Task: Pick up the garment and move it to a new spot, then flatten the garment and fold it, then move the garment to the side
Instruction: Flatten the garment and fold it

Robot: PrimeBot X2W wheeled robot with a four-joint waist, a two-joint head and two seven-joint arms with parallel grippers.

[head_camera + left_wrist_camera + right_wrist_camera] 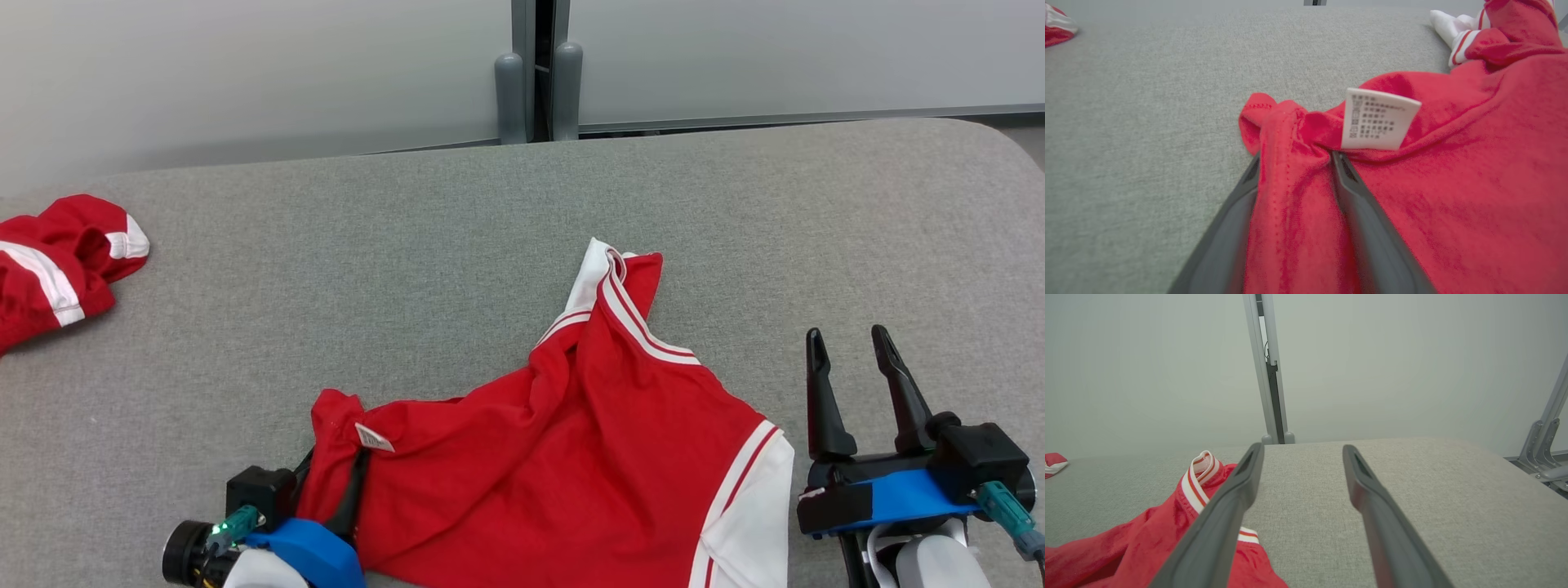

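Note:
The striped edge (pixel 642 334) curls into a narrow loop (pixel 614 263), so I expect it to come up still doubled, with the garment sagging below it, when I lift.
A red garment (pixel 588 457) with white striped trim lies crumpled on the grey table (pixel 408 269), near its front edge. My left gripper (pixel 343 447) sits at the garment's left end, beside a white care label (pixel 1378 119). Its fingers are spread, and a bunched strip of red cloth (pixel 1290 212) runs between them in the left wrist view, where the gripper (pixel 1295 157) is seen close up. To the right of the garment (pixel 1126 547), my right gripper (pixel 847 339) stands open with nothing between its fingers. In its own wrist view the right gripper (pixel 1302 449) hovers over bare table.
A second red and white cloth (pixel 57 261) lies at the table's far left edge. Grey wall panels with a vertical post (pixel 539 90) stand behind the table. The table's rounded corner is at the back right, with a metal frame (pixel 1543 445) beyond it.

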